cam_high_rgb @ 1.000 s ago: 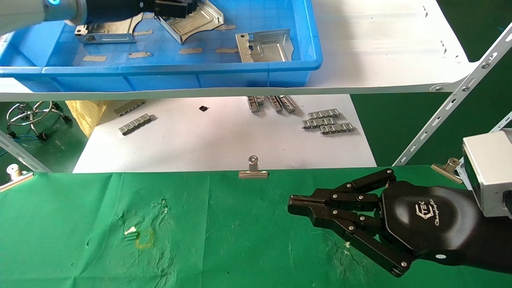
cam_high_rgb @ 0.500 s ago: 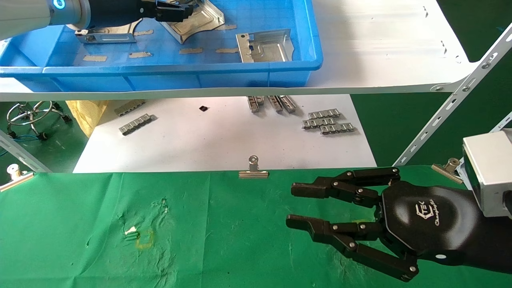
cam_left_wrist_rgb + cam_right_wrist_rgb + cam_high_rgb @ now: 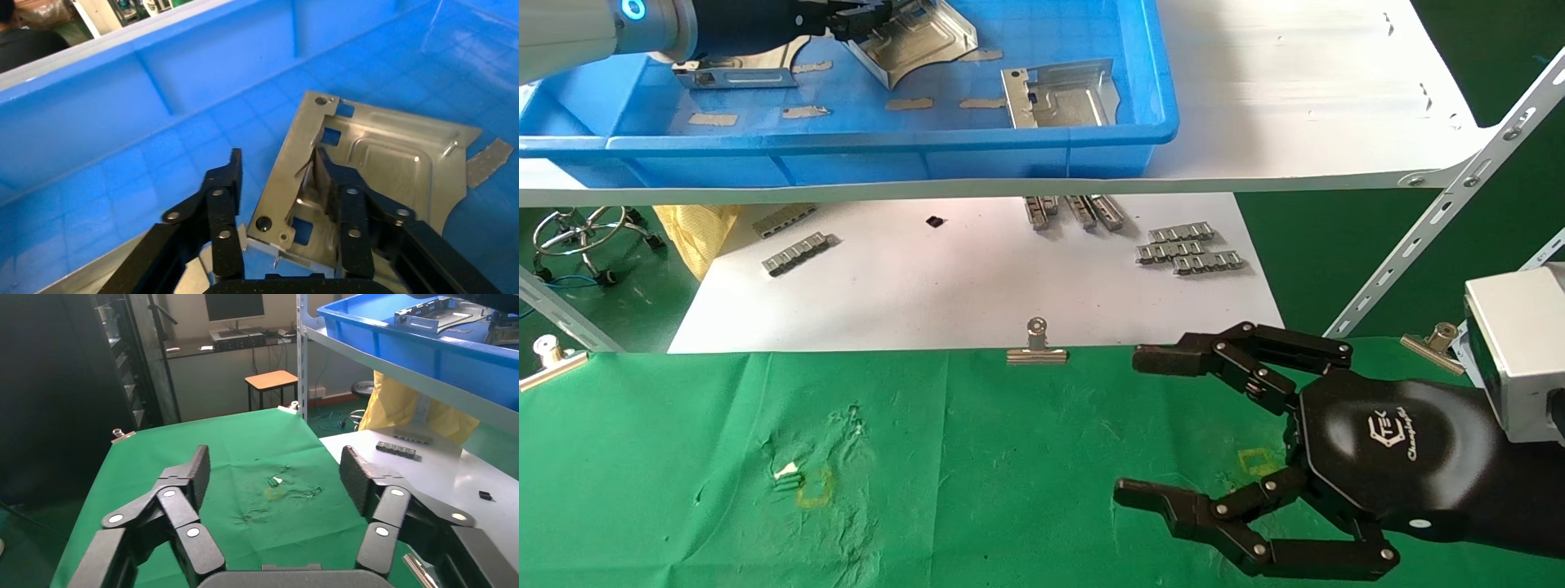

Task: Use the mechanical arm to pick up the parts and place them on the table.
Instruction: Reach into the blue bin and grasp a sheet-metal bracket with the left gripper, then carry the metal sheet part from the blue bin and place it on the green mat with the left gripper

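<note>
The robot should expect more strips hidden under the back bracket when it lifts the bracket, because tape strips run in rows across the tray's bottom.
Three silvery brackets lie in the blue tray: one at the back, one at the left, one at the right. My left gripper is low in the tray, open, with its fingers on either side of the upturned edge of the back bracket. In the left wrist view the left gripper has one finger inside against the wall and the other apart from it outside. My right gripper hovers wide open and empty over the green table; it also shows in the right wrist view.
The tray stands on a white shelf board above a lower white board with grey toothed strips. Binder clips pin the cloth's far edge. A slanted metal shelf brace stands at the right. Yellow marks are on the cloth.
My right gripper has gone from shut to wide open while staying over the cloth. My left gripper has shifted slightly onto the back bracket's edge.
</note>
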### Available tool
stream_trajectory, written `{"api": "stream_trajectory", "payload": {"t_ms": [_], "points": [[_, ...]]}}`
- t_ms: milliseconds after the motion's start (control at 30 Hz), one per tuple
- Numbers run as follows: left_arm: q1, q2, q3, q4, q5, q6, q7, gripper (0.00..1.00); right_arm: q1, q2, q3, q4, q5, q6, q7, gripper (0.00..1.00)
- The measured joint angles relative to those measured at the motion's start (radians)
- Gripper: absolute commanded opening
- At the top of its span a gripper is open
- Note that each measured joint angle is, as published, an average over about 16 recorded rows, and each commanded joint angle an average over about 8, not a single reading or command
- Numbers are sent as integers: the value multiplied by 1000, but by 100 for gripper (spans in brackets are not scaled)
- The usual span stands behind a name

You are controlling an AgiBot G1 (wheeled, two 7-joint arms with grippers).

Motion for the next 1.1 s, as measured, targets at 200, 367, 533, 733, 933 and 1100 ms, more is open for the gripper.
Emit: {"api": "stream_trajectory", "payload": {"t_ms": [200, 367, 533, 733, 933, 1100], "points": [[-3, -7, 0, -5, 0, 4, -8, 0, 0, 0, 0, 0, 0, 0, 0, 100], [-10, -21, -8, -18, -12, 26, -3, 0, 0, 0, 0, 0, 0, 0, 0, 100], [-18, -47, -20, -44, -30, 101, 30, 0, 0, 0, 0, 0, 0, 0, 0, 100], [-25, -100, -36, -85, -59, 291, 107, 0, 0, 0, 0, 0, 0, 0, 0, 100], [-22, -163, -50, -121, -91, 548, 200, 0, 0, 0, 0, 0, 0, 0, 0, 100], [2, -220, -62, -160, -134, 726, 266, 0, 0, 0, 0, 0, 0, 0, 0, 100]]}}
